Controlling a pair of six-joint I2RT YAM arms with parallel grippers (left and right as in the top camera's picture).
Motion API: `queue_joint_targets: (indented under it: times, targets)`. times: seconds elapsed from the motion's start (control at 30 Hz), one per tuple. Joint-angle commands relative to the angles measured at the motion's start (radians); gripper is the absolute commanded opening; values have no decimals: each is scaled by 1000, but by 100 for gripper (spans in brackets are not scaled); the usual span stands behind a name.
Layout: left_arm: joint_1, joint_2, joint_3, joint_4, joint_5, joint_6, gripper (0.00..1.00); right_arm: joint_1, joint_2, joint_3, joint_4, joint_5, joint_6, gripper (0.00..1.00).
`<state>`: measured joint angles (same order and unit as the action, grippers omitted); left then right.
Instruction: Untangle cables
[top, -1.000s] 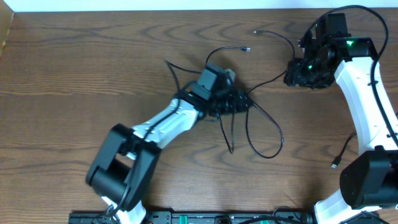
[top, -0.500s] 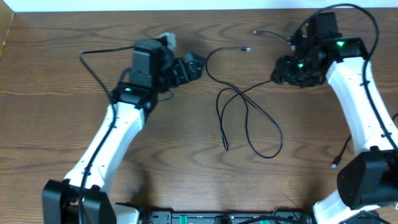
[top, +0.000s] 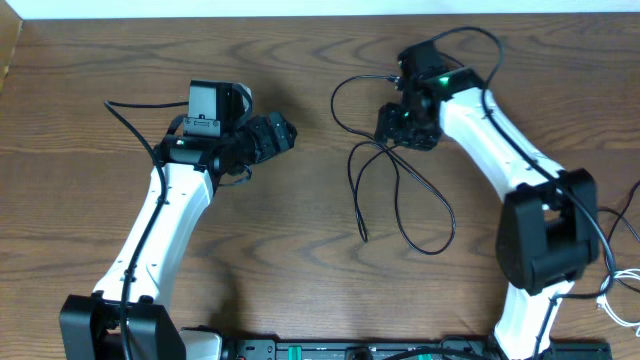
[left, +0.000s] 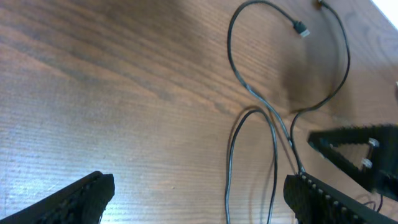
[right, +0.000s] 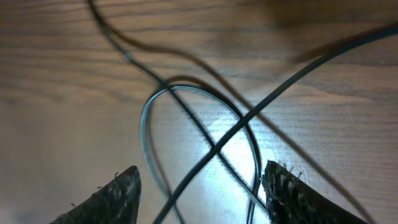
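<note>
Parts of the black cable cross (top: 387, 149) under my right gripper, and my left gripper is away from them. Next, my right gripper pinches the crossing (right: 215, 149) and lifts the cable's loops.
The thin black cable (top: 399, 205) lies in crossed loops mid-table, one end with a small plug (top: 398, 78) at the back. My right gripper (top: 396, 127) hovers low over the top of the loops. In the right wrist view it is open (right: 200, 198), with two crossing strands of the black cable (right: 147, 124) on the wood between its fingers. My left gripper (top: 287, 133) stands open to the left of the loops and apart from them. Its wrist view shows the gripper (left: 199, 202) wide apart, with the cable (left: 230, 155) lying ahead. A bit of thin white cable (top: 612, 296) shows at the right edge.
The table is dark brown wood (top: 100, 220). The right arm's white links (top: 490, 130) reach over the back right part. The right gripper's black fingers (left: 354, 146) show at the right of the left wrist view. A black rail (top: 330, 350) runs along the front edge.
My left arm pulled out of the cable heap to the left and its jaws opened wider. My right arm swung left and down over the loops. The cable still lies in crossed loops.
</note>
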<state>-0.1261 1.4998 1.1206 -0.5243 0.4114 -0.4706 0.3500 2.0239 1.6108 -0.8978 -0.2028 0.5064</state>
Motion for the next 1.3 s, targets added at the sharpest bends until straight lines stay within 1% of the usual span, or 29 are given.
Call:
queue_joint_targets:
  times: [0.0,0.13,0.3,0.47,0.67,0.8,1.03,1.1,1.17,1.2,1.23,1.27]
  targets:
    - [0,-9,3,-15,-21,33,93,19,42,10,6,84,65,61]
    - [0,-9,3,-21,-21,33,93,31,92,10,4,92,64,61]
    - [0,-9,3,-21,-21,33,93,48,135,10,1,90,19,61]
    - [0,-9,3,-20,-21,33,93,61,137,10,-34,98,-18,52]
    - [0,-9,3,-21,-20,33,93,66,138,0,-71,169,-18,52]
    - [0,-9,3,-21,-20,33,93,73,138,-35,-72,202,-18,52]
    - [1,-9,3,-20,-21,33,93,77,138,-124,-35,204,-13,50]
    - [1,-9,3,-20,-21,33,93,77,138,-135,-33,204,-13,46]
    - [1,-9,3,-19,-21,33,93,77,138,-137,-41,195,-13,26]
    - [1,-9,3,-19,-21,33,93,77,138,-137,-46,185,-13,21]
    - [1,-9,3,-19,-21,33,93,77,138,-137,-53,169,-13,18]
    - [1,-9,3,-17,-21,33,93,77,138,-137,-61,158,-13,18]
